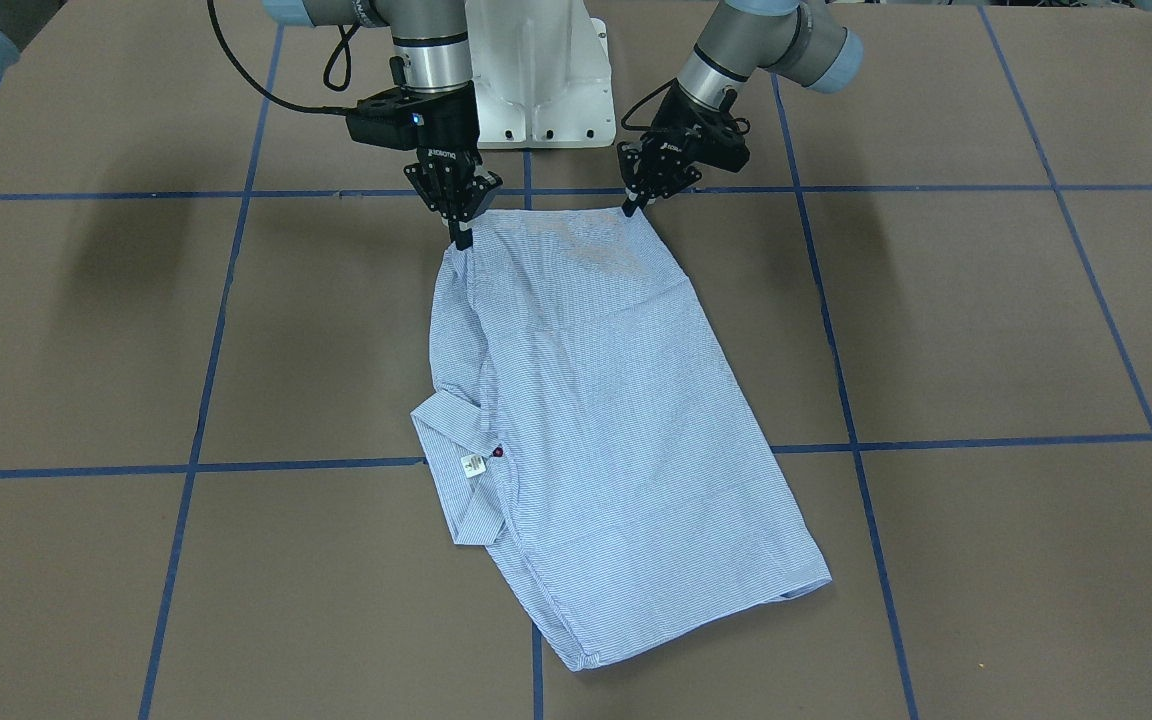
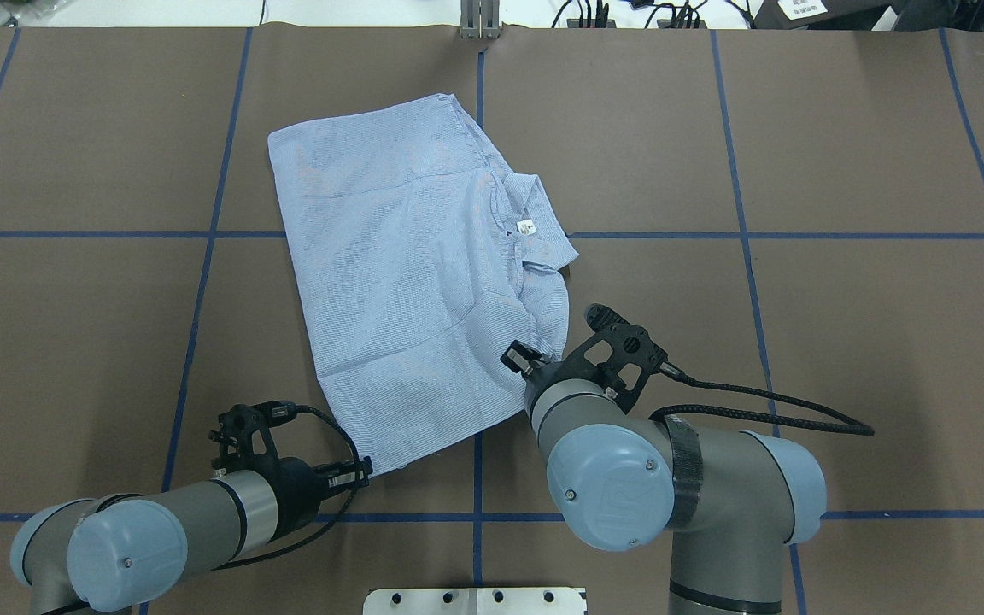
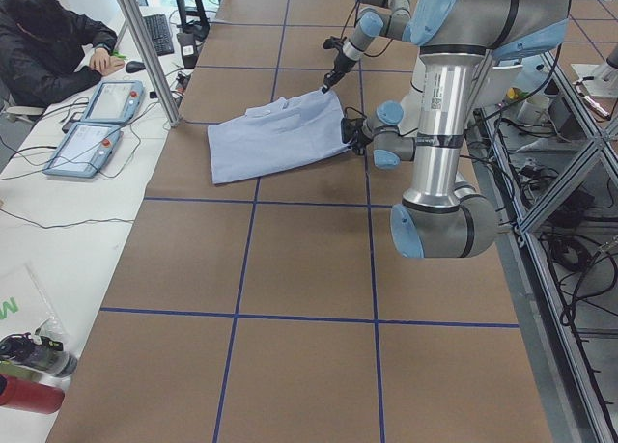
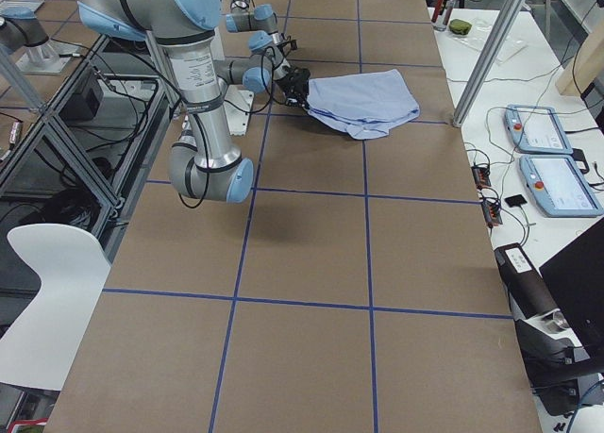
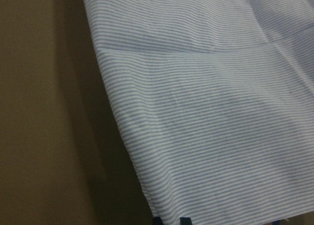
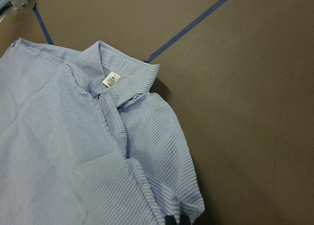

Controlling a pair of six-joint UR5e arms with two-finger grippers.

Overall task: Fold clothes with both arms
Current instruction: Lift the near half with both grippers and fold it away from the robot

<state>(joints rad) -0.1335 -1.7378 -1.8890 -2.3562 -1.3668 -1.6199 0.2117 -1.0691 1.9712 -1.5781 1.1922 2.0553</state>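
Note:
The shirt is lying at a slant with its far end [image 1: 701,622] well away. My grippers should pull the shirt back toward the pedestal base [image 1: 545,102] before they fold the shirt's near corners over.
The light blue-and-white striped shirt [image 1: 596,400] lies folded in a long panel on the brown table, with its collar and white tag [image 1: 474,463] on one long side. It also shows in the overhead view [image 2: 398,273]. My right gripper [image 1: 460,238] is shut on the shirt's near corner on the collar side; the wrist view shows the collar [image 6: 112,79] ahead. My left gripper [image 1: 630,207] is shut on the other near corner, also seen from overhead [image 2: 364,468]. Striped cloth [image 5: 206,112] fills the left wrist view.
The white pedestal base [image 1: 536,80] stands just behind the grippers. Blue tape lines [image 1: 836,445] grid the table. An operator [image 3: 48,47] sits at the far side beside two control tablets [image 3: 97,124] and a metal post [image 3: 145,47].

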